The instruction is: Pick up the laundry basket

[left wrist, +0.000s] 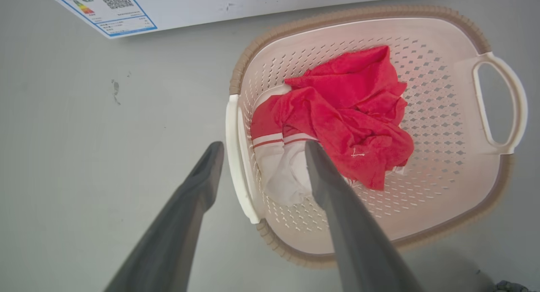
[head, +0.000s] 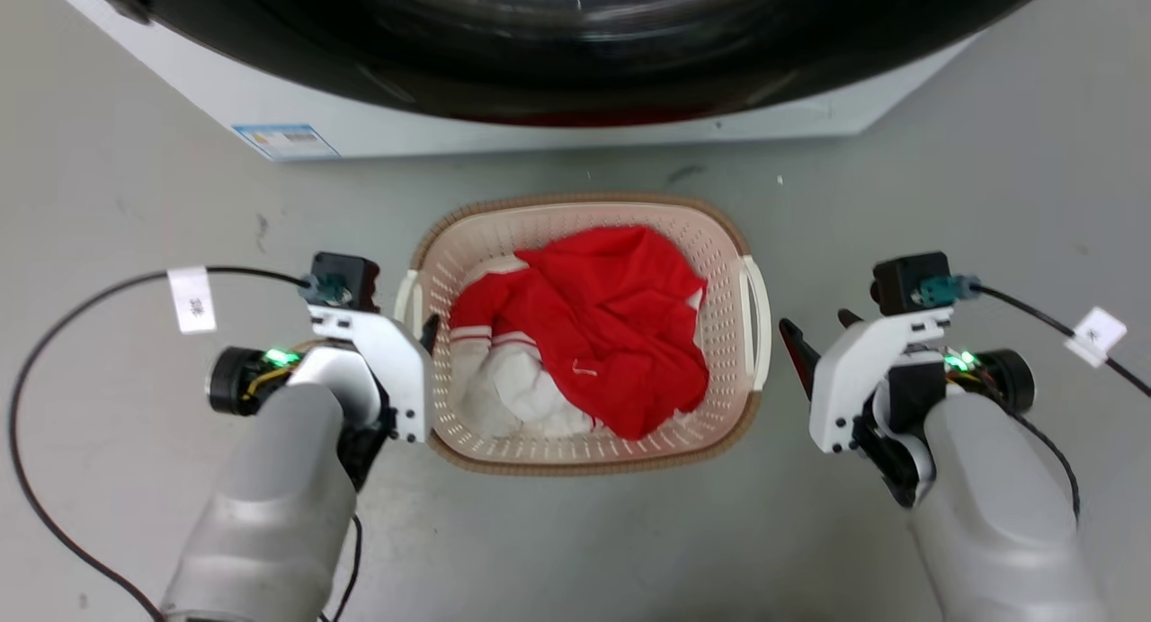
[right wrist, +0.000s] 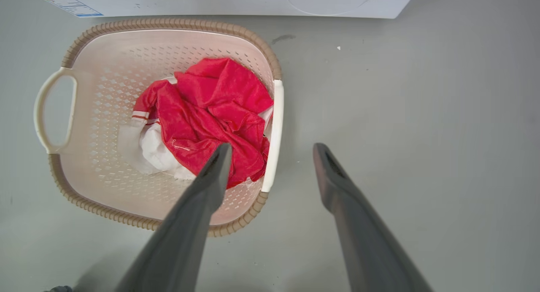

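Note:
The red cloth [head: 617, 331] lies in a heap well inside the brown rim [head: 593, 469]. It will ride along in place when I lift the laundry basket.
The laundry basket [head: 584, 199] sits on the grey floor in front of the washer, cream with a brown rim and white side handles. A red cloth [head: 611, 325] and a white one lie inside it. My left gripper [head: 430, 330] hovers at the basket's left handle [left wrist: 234, 157]. In the left wrist view this gripper [left wrist: 263, 145] is open, one finger outside the handle and one over the basket's inside. My right gripper [head: 823, 334] stands open just right of the right handle [head: 755, 316]. In the right wrist view its fingers [right wrist: 273, 146] frame that handle [right wrist: 276, 127], and nothing is held.
The white washer [head: 539, 128] with its dark round door [head: 575, 47] stands just beyond the basket. Black cables with white tags [head: 191, 298] loop from both wrists over the floor. Bare grey floor lies to the left, right and front of the basket.

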